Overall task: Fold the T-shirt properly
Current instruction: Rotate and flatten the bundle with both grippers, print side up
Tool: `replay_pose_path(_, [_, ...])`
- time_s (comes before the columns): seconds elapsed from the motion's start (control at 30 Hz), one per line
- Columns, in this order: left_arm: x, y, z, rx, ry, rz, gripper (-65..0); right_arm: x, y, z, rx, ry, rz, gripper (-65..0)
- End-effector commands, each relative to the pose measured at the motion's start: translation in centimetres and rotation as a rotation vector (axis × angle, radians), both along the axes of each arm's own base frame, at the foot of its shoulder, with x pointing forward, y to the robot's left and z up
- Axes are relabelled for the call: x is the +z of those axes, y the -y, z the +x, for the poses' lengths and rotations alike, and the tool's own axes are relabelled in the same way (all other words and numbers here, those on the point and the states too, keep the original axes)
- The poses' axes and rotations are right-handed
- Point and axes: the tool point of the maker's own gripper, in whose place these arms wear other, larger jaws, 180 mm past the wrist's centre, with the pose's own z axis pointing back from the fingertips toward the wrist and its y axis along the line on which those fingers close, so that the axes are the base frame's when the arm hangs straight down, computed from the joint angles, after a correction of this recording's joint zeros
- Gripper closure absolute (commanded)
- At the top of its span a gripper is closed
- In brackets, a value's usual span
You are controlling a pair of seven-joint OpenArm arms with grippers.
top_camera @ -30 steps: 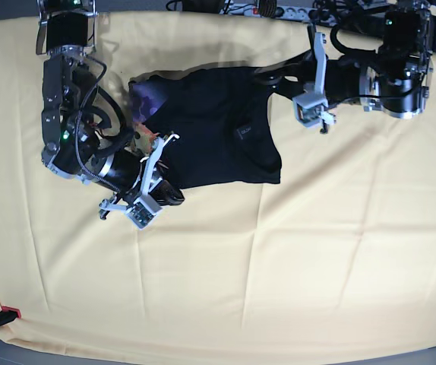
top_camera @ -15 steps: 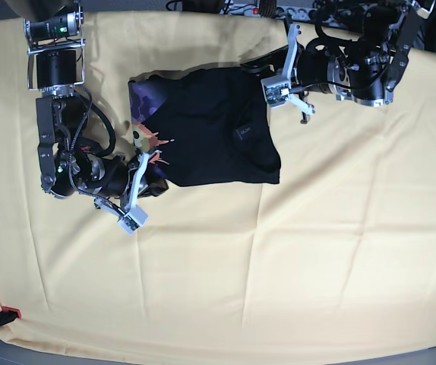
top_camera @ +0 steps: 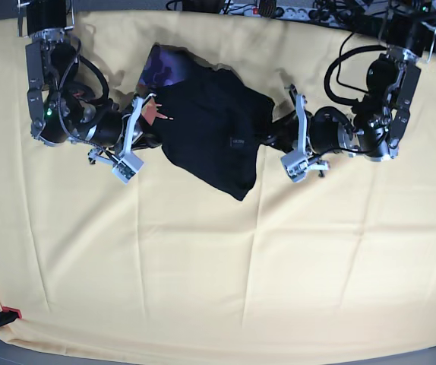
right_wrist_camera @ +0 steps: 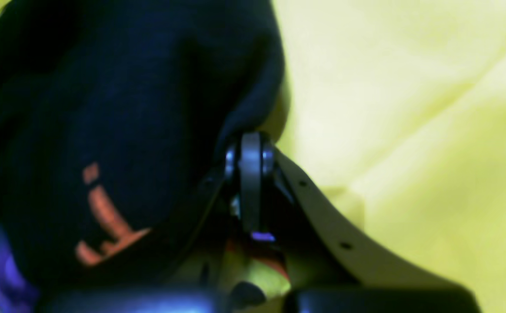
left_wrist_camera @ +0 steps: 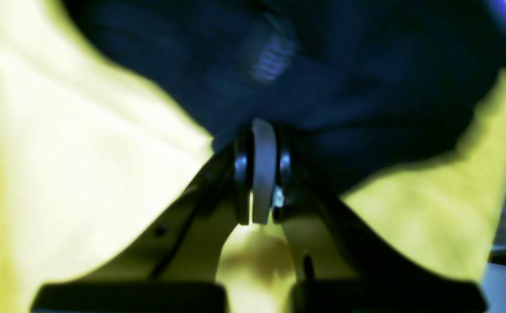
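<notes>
The T-shirt lies crooked with its label end [top_camera: 239,156] slanting toward my left gripper, so my grippers should swing the purple printed end [top_camera: 165,67] around square before moving away.
The black T-shirt [top_camera: 206,122] lies bunched and skewed on the pale yellow cloth, with a purple printed patch at its upper left and a small label [top_camera: 237,141] facing up. My right gripper [top_camera: 150,138] is shut on the shirt's left edge, next to some orange print [right_wrist_camera: 105,217]. In the right wrist view its fingertips [right_wrist_camera: 251,143] pinch dark fabric [right_wrist_camera: 127,108]. My left gripper [top_camera: 271,138] is shut on the shirt's right edge. In the left wrist view its closed tips [left_wrist_camera: 259,130] bite the dark cloth [left_wrist_camera: 322,65] just below the label [left_wrist_camera: 270,56].
The yellow cloth [top_camera: 279,258] covers the whole table, with creases across it. Cables and a power strip [top_camera: 279,9] run along the far edge. A small red object [top_camera: 10,312] sits at the near left corner.
The left gripper has swung down toward the middle and the right gripper has moved up, both still holding the shirt. The shirt has turned and bunched between them.
</notes>
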Motion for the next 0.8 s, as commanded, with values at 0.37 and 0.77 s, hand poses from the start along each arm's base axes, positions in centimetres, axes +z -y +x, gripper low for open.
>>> replay_pose_path(0.37, [1.5,3.5,7.9,0.102,0.066,-0.128,0.0,-1.8,0.2,-5.6,-0.086,-0.073,0.012,0.0])
replay_pose_path(0.77, [9.2,1.0,-4.3,-0.348,-0.021,-0.042,0.0,2.5,4.3,1.6,-0.200,0.151,-0.013,0.0])
